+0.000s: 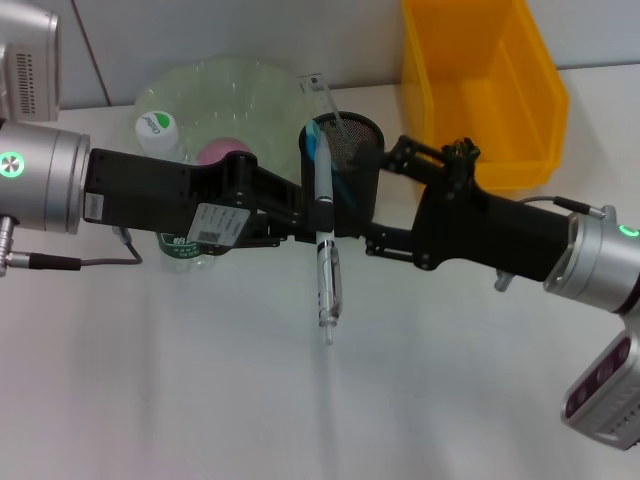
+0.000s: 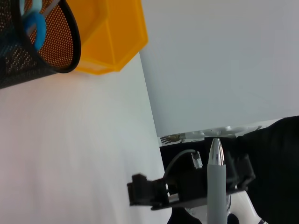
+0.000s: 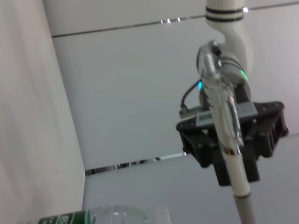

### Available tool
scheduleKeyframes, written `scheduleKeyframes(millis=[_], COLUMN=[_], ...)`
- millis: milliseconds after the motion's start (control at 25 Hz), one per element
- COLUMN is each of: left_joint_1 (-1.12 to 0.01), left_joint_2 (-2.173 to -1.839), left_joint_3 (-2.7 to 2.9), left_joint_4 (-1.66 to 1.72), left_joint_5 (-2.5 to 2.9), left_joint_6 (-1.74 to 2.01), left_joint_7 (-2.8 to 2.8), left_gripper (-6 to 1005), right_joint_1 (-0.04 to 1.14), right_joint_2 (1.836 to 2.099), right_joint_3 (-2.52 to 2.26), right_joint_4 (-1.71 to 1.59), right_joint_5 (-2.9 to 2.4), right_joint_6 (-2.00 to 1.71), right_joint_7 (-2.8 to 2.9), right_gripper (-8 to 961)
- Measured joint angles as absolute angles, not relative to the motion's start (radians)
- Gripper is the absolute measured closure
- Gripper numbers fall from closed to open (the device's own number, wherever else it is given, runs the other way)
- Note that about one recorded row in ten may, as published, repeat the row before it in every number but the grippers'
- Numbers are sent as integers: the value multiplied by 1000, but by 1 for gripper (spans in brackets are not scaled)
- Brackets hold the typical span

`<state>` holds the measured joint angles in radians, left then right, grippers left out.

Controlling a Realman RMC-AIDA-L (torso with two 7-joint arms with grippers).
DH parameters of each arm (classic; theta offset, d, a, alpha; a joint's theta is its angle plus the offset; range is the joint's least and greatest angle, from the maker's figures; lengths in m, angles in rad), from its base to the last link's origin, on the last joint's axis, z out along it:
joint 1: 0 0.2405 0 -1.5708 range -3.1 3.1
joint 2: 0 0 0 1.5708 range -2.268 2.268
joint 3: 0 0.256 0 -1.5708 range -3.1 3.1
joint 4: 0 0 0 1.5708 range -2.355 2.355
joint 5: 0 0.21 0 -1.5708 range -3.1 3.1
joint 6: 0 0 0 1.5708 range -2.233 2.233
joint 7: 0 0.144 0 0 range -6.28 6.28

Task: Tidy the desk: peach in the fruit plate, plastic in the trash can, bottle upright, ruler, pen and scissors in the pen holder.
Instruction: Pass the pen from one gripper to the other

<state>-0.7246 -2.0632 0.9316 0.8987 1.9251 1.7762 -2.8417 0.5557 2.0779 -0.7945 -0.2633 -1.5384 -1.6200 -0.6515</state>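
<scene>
The pen's grey end [image 1: 322, 163] is free of my left gripper's fingers, so my open right gripper keeps moving toward that end [image 1: 323, 182] and closes there.
My left gripper [image 1: 321, 214] is shut on a grey and clear pen [image 1: 327, 285], which is held level, tip towards the back, just in front of the black mesh pen holder [image 1: 352, 150]. The holder has blue-handled scissors [image 1: 312, 140] and a clear ruler [image 1: 322, 95] in it. My right gripper [image 1: 378, 205] is open just right of the pen, not touching it. A pink peach [image 1: 222, 151] lies in the green fruit plate [image 1: 215, 85]. The bottle [image 1: 155, 126] stands upright beside it. The right wrist view shows the pen [image 3: 229, 135] clamped in the left gripper [image 3: 232, 148]. Plastic is in view.
A yellow bin [image 1: 480, 80] stands at the back right, next to the pen holder [image 2: 28, 51]. The left wrist view shows the pen tip [image 2: 216, 156] and the bin [image 2: 112, 32]. Bare white tabletop [image 1: 200, 380] lies in front of both arms.
</scene>
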Motion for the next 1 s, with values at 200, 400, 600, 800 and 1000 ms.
scheduleKeyframes(millis=[200, 400, 600, 800, 1000], left_joint_1=[-724, -728, -721, -719, -728], left_joint_2=[-2063, -2062, -2056, -2052, -2050], left_joint_3=[933, 934, 934, 934, 934], left_joint_4=[878, 848, 847, 815, 793], left_joint_5=[1925, 1929, 1932, 1929, 1929], left_joint_6=[1782, 1794, 1798, 1813, 1817], left_joint_7=[-2839, -2827, -2825, -2811, -2803], left_gripper=[772, 767, 762, 757, 753], right_joint_1=[568, 579, 578, 571, 570], right_joint_2=[2080, 2081, 2082, 2082, 2081], right_joint_3=[-810, -812, -822, -821, -821], right_joint_4=[-259, -243, -235, -234, -233], right_joint_5=[-1537, -1538, -1539, -1539, -1537], right_joint_6=[-1621, -1633, -1674, -1688, -1695], right_joint_7=[-676, -723, -754, -773, -780], right_gripper=[140, 141, 143, 145, 147])
